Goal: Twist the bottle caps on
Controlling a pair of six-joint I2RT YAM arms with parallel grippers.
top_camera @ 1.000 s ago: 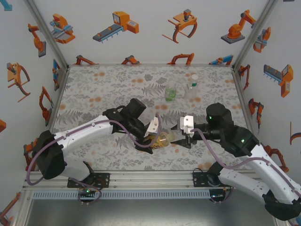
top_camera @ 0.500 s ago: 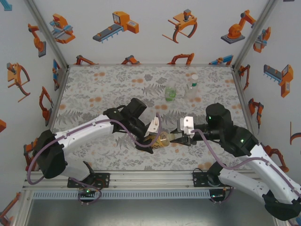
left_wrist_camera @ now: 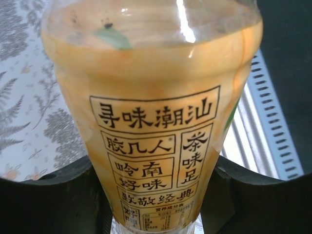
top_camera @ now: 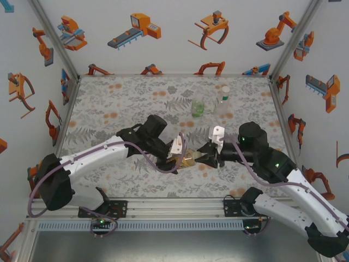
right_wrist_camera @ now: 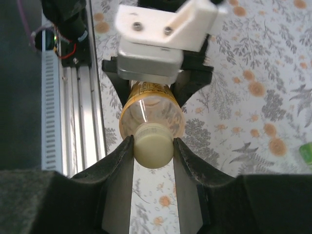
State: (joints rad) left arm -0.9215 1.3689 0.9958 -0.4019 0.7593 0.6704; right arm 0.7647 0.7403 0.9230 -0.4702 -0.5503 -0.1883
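The pale yellow cap (right_wrist_camera: 153, 150) sits straight on the amber-yellow bottle's neck (right_wrist_camera: 153, 127), so my right gripper keeps turning the cap clockwise until its wrist reaches the end of its turn, then lets go.
The amber-yellow labelled bottle (left_wrist_camera: 156, 122) lies roughly level above the floral cloth, and my left gripper (left_wrist_camera: 156, 200) is shut on its body, a black finger (left_wrist_camera: 48, 200) on either side. In the top view this bottle (top_camera: 188, 158) hangs mid-table between both arms. Its pale yellow cap (right_wrist_camera: 153, 145) sits on the neck, and my right gripper (right_wrist_camera: 153, 148) is shut on that cap from the open end. Farther back stand the squat green bottle (top_camera: 197, 108) and the clear bottle (top_camera: 222, 103), which has a whitish cap (top_camera: 225, 89) on top.
The aluminium rail (right_wrist_camera: 73, 112) at the table's near edge runs in front of the held bottle, with a band of cloth between them. White walls with orange robot prints enclose the cloth (top_camera: 120, 103) on three sides. The green bottle's edge (right_wrist_camera: 306, 153) shows at the far right of the right wrist view.
My right gripper has shut on the amber bottle's cap and its wrist has turned. The left gripper has kept its hold on the bottle, which has shifted slightly.
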